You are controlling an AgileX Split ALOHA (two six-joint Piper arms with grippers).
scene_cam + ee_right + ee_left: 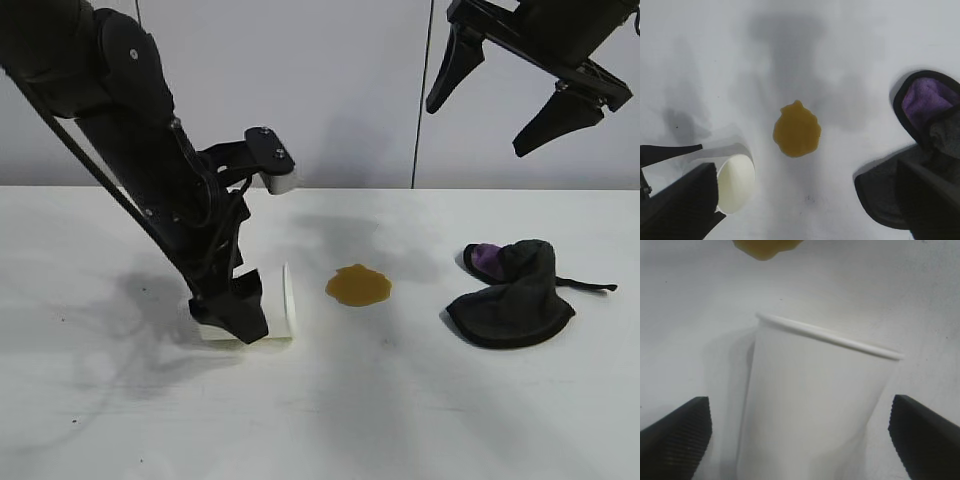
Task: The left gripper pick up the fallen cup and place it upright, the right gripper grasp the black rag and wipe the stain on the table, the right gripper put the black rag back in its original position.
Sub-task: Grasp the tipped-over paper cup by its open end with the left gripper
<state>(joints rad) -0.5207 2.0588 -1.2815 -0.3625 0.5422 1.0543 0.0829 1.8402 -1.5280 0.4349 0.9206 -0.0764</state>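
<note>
The white paper cup (274, 304) is lying on its side with its rim toward the brown stain (358, 286), so the robot should expect the cup to be empty inside when lifting it.
The white paper cup (281, 305) lies on its side on the table (330, 420), its rim turned toward the brown stain (358, 285). My left gripper (240, 312) is down at the cup and open. In the left wrist view its fingers (676, 436) stand apart on either side of the cup (815, 405) without touching it. The black rag (512, 293) with its purple patch lies right of the stain. High above the rag, my right gripper (520, 95) hangs open and holds nothing. The right wrist view looks down on the stain (796, 129), cup (735, 182) and rag (922, 165).
A thin black string (590, 286) trails from the rag toward the table's right side. A pale wall with dark seams (420, 110) rises behind the table. Bare tabletop lies in front of the cup, stain and rag.
</note>
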